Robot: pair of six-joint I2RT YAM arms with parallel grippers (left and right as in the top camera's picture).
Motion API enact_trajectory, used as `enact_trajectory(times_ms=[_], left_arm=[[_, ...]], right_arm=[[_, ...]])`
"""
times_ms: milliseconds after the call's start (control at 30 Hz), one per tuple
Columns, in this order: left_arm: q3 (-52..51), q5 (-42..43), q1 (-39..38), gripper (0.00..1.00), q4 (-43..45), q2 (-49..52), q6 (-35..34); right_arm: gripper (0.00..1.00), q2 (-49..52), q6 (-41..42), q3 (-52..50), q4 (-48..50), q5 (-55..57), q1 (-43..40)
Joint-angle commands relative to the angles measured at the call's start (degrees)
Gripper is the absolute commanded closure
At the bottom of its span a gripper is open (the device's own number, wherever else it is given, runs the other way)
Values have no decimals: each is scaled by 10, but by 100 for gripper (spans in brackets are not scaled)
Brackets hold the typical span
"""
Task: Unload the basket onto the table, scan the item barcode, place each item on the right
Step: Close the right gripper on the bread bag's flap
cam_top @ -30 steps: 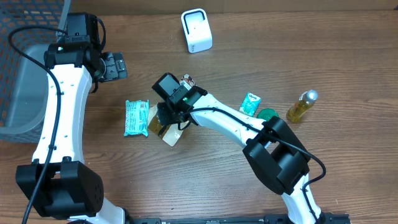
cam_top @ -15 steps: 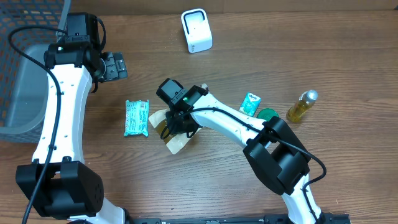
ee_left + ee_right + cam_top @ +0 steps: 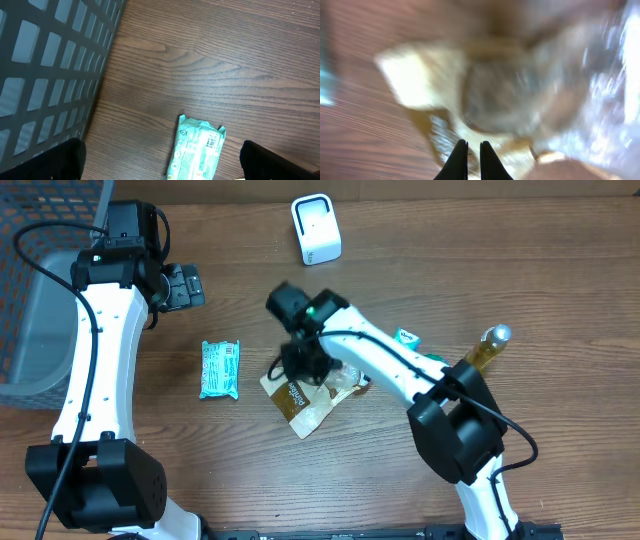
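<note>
Next, my right gripper turns the tan snack pouch's brown-banded end (image 3: 292, 401), which lies slanted under it, by pushing its corner (image 3: 267, 382) round with closed fingers before it opens to take the pouch.
A tan snack pouch (image 3: 312, 398) with a clear, crinkly part lies tilted on the table under my right gripper (image 3: 303, 366), near the middle. In the right wrist view that gripper (image 3: 473, 150) has its fingers nearly together, and the blurred pouch (image 3: 510, 95) fills the view behind them. The white barcode scanner (image 3: 316, 228) stands upright at the back, apart from the pouch. My left gripper (image 3: 186, 285) hovers open at the back left. In the left wrist view its fingers (image 3: 62, 160) sit wide in the bottom corners with nothing between them.
A teal wipes packet (image 3: 220, 369) (image 3: 197, 150) lies left of the pouch. A small teal packet (image 3: 405, 338) and a yellow oil bottle (image 3: 487, 348) lie to the right. A grey mesh basket (image 3: 40, 310) (image 3: 45, 75) fills the left edge.
My right gripper has swung right, pushing the pouch along the table away from the teal wipes packet. The left arm has stayed put.
</note>
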Motion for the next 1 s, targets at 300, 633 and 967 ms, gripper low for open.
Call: enact_trajectory(times_ms=[300,633,967], left_arm=[[10,-3,-4,0,0,-4,1],[10,-3,-4,0,1,-4,1],[10,-3,-4,0,0,-4,1]], right_arm=[[94,-2,-7,-40,183,59,46],[91,-2,-7,-81,188,73,47],[91,-2,-7,-84,159,73,47]])
